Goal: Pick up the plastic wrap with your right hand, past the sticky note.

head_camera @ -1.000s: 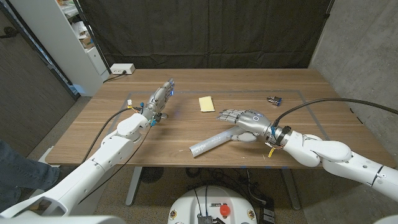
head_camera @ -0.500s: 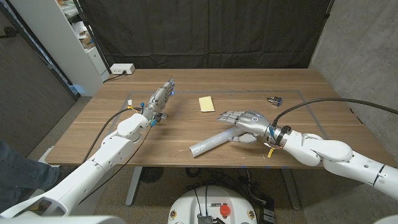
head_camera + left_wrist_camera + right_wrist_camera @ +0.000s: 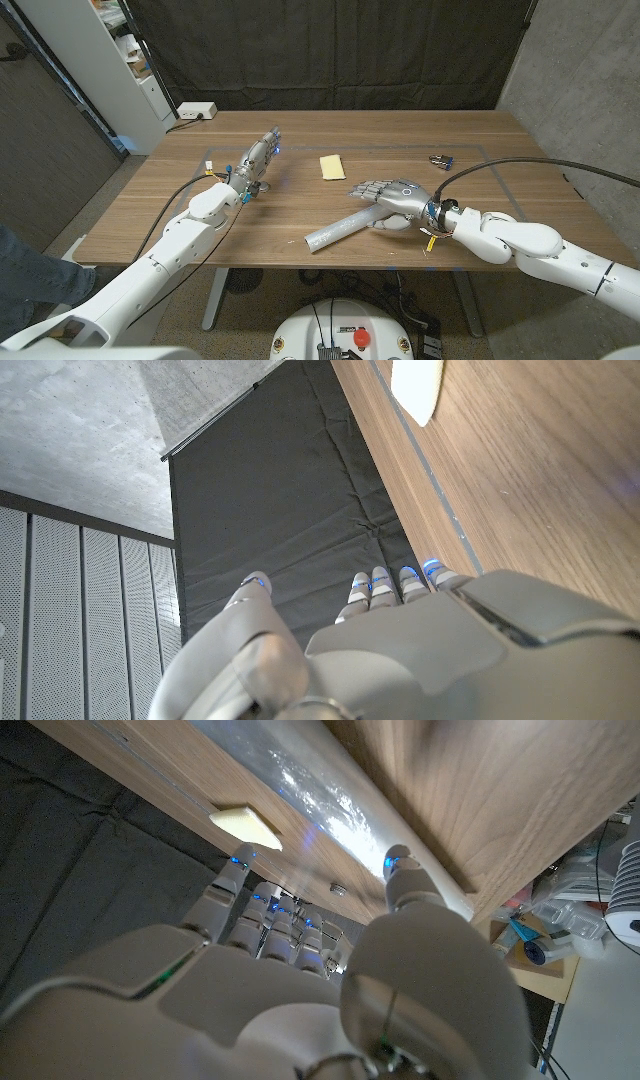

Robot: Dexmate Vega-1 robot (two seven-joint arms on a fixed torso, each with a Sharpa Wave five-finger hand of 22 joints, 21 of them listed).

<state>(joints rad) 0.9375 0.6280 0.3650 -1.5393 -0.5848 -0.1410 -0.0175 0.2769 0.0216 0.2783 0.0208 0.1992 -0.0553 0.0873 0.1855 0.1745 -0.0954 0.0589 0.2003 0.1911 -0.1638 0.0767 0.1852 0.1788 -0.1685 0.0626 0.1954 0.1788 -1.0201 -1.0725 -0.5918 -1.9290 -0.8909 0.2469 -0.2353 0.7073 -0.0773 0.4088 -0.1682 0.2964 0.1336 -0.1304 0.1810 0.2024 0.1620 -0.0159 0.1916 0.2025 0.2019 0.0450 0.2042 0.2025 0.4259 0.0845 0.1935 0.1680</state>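
Observation:
I expect the plastic wrap to keep its loose end (image 3: 314,242) level instead of hanging down when I lift it, because it lies as a straight, snugly wound roll (image 3: 347,228).
The plastic wrap (image 3: 335,233), a pale roll, lies slantwise on the wooden table near its front edge. My right hand (image 3: 390,194) hovers over the roll's right end with its fingers spread toward the yellow sticky note (image 3: 332,166), which lies farther back. In the right wrist view the roll (image 3: 300,790) runs between the thumb (image 3: 400,870) and the spread fingers, which have not closed on it; the sticky note (image 3: 245,826) shows beyond them. My left hand (image 3: 258,157) stands at the table's left, fingers straight and holding nothing; the sticky note (image 3: 418,385) shows past it.
A small dark clip (image 3: 442,160) lies at the back right, behind my right arm. A white power strip (image 3: 196,111) sits at the table's far left corner. A white shelf (image 3: 110,60) stands beyond the left edge.
My right hand and wrist have crept slightly left along the roll. The roll, sticky note and left hand have not moved.

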